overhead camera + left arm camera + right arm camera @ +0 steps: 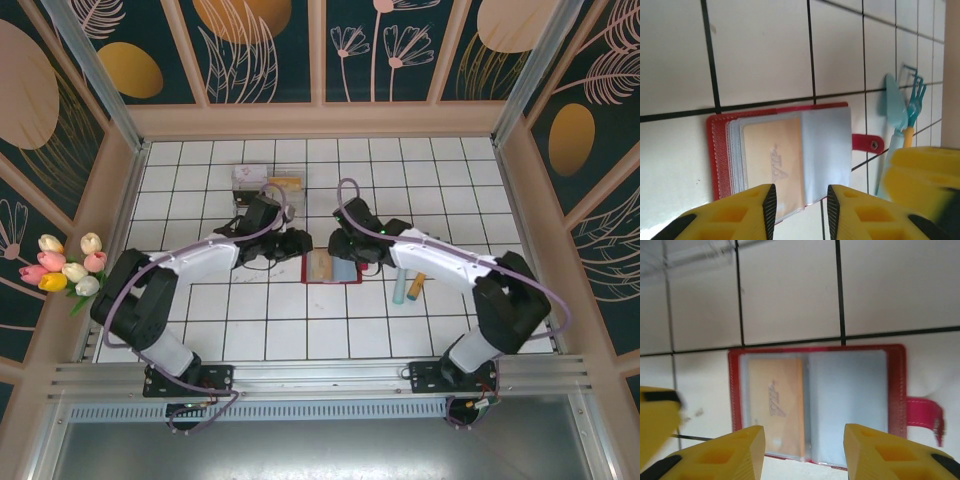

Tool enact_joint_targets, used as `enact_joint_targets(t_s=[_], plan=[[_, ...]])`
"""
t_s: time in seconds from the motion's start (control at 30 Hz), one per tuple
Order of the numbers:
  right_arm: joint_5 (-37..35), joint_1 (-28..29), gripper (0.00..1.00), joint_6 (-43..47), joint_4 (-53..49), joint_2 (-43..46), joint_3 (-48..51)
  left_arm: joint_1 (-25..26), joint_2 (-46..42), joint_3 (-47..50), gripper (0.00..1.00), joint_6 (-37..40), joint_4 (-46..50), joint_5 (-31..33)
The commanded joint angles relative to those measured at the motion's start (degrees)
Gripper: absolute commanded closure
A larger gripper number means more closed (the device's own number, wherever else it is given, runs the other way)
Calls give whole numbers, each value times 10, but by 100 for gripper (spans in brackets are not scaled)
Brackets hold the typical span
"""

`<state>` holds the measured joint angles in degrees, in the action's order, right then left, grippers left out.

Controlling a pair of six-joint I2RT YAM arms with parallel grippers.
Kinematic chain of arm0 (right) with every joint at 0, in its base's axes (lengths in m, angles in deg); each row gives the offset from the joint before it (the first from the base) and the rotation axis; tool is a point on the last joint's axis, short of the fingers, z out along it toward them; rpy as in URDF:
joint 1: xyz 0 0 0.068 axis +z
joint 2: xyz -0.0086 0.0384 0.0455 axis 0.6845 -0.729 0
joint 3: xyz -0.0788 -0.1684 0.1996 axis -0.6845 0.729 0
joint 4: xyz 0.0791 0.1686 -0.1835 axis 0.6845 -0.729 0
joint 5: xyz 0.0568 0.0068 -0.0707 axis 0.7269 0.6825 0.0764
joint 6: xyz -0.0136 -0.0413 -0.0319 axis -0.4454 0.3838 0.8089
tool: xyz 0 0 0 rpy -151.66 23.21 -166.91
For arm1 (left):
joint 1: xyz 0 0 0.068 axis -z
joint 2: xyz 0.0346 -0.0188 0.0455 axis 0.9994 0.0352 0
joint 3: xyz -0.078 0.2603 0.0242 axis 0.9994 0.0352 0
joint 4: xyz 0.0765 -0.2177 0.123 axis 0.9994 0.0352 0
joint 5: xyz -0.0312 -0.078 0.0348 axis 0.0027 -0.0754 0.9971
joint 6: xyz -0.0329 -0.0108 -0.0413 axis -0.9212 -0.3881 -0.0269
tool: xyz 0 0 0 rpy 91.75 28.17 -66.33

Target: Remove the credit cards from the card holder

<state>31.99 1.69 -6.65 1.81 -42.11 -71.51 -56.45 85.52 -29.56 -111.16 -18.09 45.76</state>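
Observation:
The clear pocket holding the credit card (772, 157) is flat on the pages below, so the robot's right gripper should press on it while the left gripper raises its free edge (742, 155).
The red card holder (330, 284) lies open like a book on the white tiles between my two grippers. A tan-orange credit card (772, 160) sits in its left clear pocket (775, 400); the right page (847, 400) looks grey-blue. My left gripper (801, 210) hovers over the holder's near edge (720, 160), jaws apart, and nothing is pinched between the black pads. My right gripper (805, 452) stands open and wider over the same edge of the holder (896, 390), empty. In the top view the left gripper (292, 246) and right gripper (345, 246) face each other above the holder.
Teal and orange toy garden tools (408, 288) lie right of the holder, also visible in the left wrist view (897, 107). A clear plastic box (250, 180) with a tan card (286, 183) inside it stands at the back left. Wooden walls surround the table.

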Motion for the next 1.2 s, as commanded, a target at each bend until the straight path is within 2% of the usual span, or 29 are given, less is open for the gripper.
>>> enact_joint_targets(t_s=[0.0, 0.07, 0.17, 0.27, 0.37, 0.53, 0.67, 0.97, 1.17], plan=[[7, 14, 49, 17, -15, -46, -45, -10, -21, 21, 62, -23, 30, 54], [-22, 22, 40, 17, -45, -79, -70, -15, -23, 28, 57, -32, 26, 54], [-39, 31, 31, 20, -73, -116, -95, -16, -21, 35, 55, -44, 19, 47], [-45, 32, 27, 15, -87, -139, -103, -16, -23, 39, 54, -53, 12, 46], [-46, 32, 26, 16, -90, -155, -100, -15, -19, 41, 59, -52, 11, 48], [-40, 32, 28, 19, -90, -178, -93, -16, -8, 45, 66, -43, 8, 36], [-33, 30, 35, 18, -81, -182, -76, -16, 0, 46, 69, -37, 1, 13], [10, 14, 49, 15, -28, -154, -14, 2, 33, 42, 74, -41, -34, -52], [26, 3, 52, 21, 2, -130, 15, 15, 59, 41, 79, -67, -74, -80]])
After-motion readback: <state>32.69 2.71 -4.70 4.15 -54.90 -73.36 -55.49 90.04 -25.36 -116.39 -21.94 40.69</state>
